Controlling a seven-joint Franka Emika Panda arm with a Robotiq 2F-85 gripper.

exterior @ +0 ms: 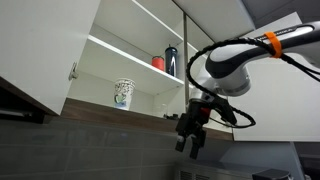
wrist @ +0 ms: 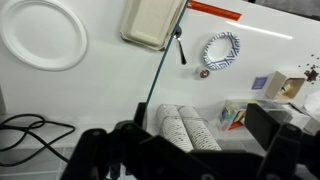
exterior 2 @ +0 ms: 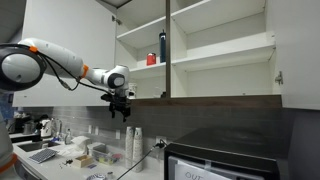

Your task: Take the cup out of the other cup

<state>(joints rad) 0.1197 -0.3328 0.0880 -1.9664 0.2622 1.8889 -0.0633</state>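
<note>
The robot's gripper is hanging below the lower shelf's edge (exterior: pixel 145 118) and pointing at the counter, so it should go up and tilt toward the white flared cup's rim (exterior: pixel 125 82).
A white flared cup with a blue-green pattern, the other cup (exterior: pixel 123 92), stands on the lower shelf of the open cabinet. I cannot tell whether the paler cup sits inside it. My gripper (exterior: pixel 190 142) hangs below the cabinet's bottom edge, to the right of that cup and apart from it. It also shows in an exterior view (exterior 2: pixel 122 108). In the wrist view the gripper (wrist: pixel 200 125) is open and empty, looking down at the counter.
A red cup (exterior: pixel 158 62) and a dark tall bottle (exterior: pixel 171 60) stand on the upper shelf. The cabinet door (exterior: pixel 45 50) is swung open. On the counter are two stacks of paper cups (wrist: pixel 185 128), a white plate (wrist: pixel 42 35), a tray (wrist: pixel 152 22) and a patterned bowl (wrist: pixel 221 52).
</note>
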